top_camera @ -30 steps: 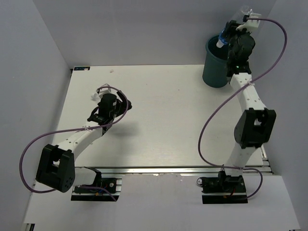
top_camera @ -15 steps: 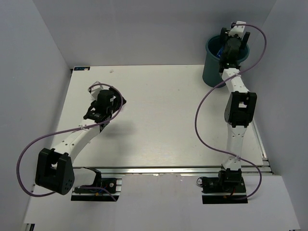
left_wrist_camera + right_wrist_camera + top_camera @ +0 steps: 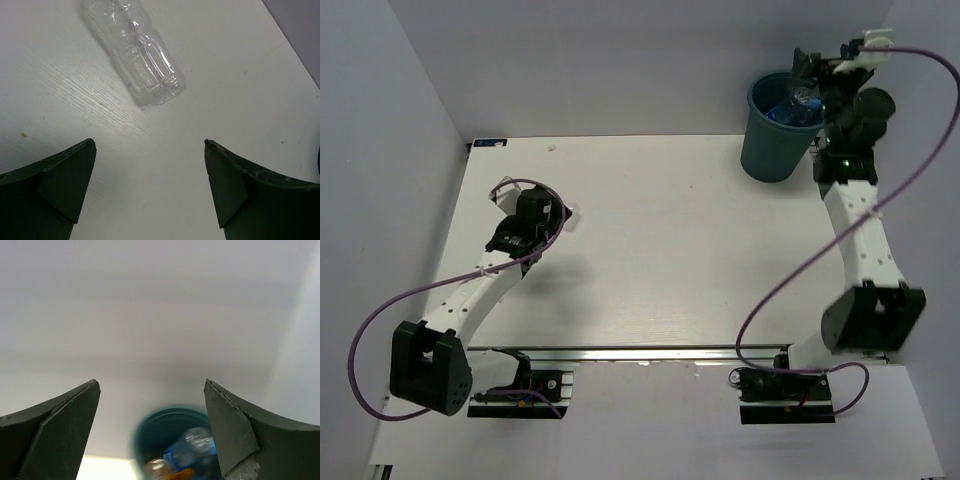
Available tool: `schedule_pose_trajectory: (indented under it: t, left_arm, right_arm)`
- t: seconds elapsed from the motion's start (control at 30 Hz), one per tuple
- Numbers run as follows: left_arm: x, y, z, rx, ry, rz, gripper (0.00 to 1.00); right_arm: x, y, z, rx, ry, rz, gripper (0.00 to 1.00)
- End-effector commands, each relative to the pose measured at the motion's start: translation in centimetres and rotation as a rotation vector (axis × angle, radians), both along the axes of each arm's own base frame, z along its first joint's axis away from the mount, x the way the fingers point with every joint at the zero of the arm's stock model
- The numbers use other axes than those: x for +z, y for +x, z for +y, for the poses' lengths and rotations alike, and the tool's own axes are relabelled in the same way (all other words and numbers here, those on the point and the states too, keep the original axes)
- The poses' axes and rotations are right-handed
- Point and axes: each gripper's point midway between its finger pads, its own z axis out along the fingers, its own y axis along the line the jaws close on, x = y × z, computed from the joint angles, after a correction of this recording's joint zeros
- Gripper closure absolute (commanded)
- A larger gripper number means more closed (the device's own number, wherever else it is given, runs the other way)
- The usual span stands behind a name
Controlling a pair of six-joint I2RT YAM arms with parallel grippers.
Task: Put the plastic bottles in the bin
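The clear bottle's base (image 3: 161, 90) is slanted past my open left fingers, so my left gripper should turn in line and reach ahead to grasp the bottle's upper half (image 3: 109, 12).
A plain clear plastic bottle (image 3: 135, 50) lies on its side on the white table, just beyond my left gripper (image 3: 149, 145). That gripper is open and empty, and hovers over the table's left part (image 3: 525, 222). The dark teal bin (image 3: 767, 150) stands at the back right corner. Inside it lie a blue-labelled bottle (image 3: 796, 108) and something orange (image 3: 172, 472). My right gripper (image 3: 817, 72) hangs open and empty above the bin's far right rim. In the right wrist view the bin (image 3: 150, 427) and the blue-labelled bottle (image 3: 192, 450) show blurred below the open jaws (image 3: 150, 385).
Grey walls enclose the table on the left, back and right. The bin sits close to the back wall. Purple cables loop from both arms. The arm bases are bolted at the near edge.
My right gripper has opened and the blue-labelled bottle it held now lies in the bin. The right arm has swung to the right. My left gripper has drifted slightly left.
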Motion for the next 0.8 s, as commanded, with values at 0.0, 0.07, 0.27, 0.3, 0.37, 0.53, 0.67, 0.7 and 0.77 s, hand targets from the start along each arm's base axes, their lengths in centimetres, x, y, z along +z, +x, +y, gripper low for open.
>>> schedule_pose_trajectory:
  t: [0.0, 0.07, 0.27, 0.3, 0.37, 0.53, 0.67, 0.7, 0.77]
  left_arm:
    - [2.7, -1.0, 1.2, 0.063, -0.011, -0.018, 0.02]
    - [3.1, -1.7, 1.8, 0.093, -0.010, -0.010, 0.02]
    - [4.0, -3.3, 3.3, 0.176, -0.032, -0.053, 0.02]
    - [3.8, -3.5, 3.5, 0.186, -0.030, -0.046, 0.02]
    - [3.6, -3.2, 3.7, 0.207, -0.018, -0.032, 0.02]
    - [3.0, -1.0, 3.9, 0.294, -0.022, -0.006, 0.02]
    - [2.9, 0.7, 3.2, 0.292, -0.026, 0.021, 0.02]
    - [2.8, 1.0, 3.1, 0.290, -0.026, 0.021, 0.02]
    - [2.4, 1.3, 3.0, 0.291, -0.025, 0.025, 0.02]
  right_arm:
    - [0.2, -6.8, 6.1, 0.332, -0.016, -0.020, 0.11]
    - [-3.7, -8.9, 8.9, 0.420, -0.023, 0.028, 0.11]
    - [-6.3, -15.2, 11.4, 0.539, -0.072, 0.025, 0.11]
    - [-6.0, -16.4, 11.7, 0.563, -0.077, 0.015, 0.11]
    - [-6.9, -17.5, 12.1, 0.595, -0.081, 0.027, 0.11]
    - [-9.6, -19.2, 13.9, 0.721, -0.087, 0.091, 0.11]
    - [-11.4, -18.2, 14.0, 0.724, -0.058, 0.178, 0.11]
    - [-11.4, -18.0, 13.9, 0.719, -0.053, 0.185, 0.11]
    - [-11.6, -18.1, 13.8, 0.715, -0.049, 0.192, 0.11]
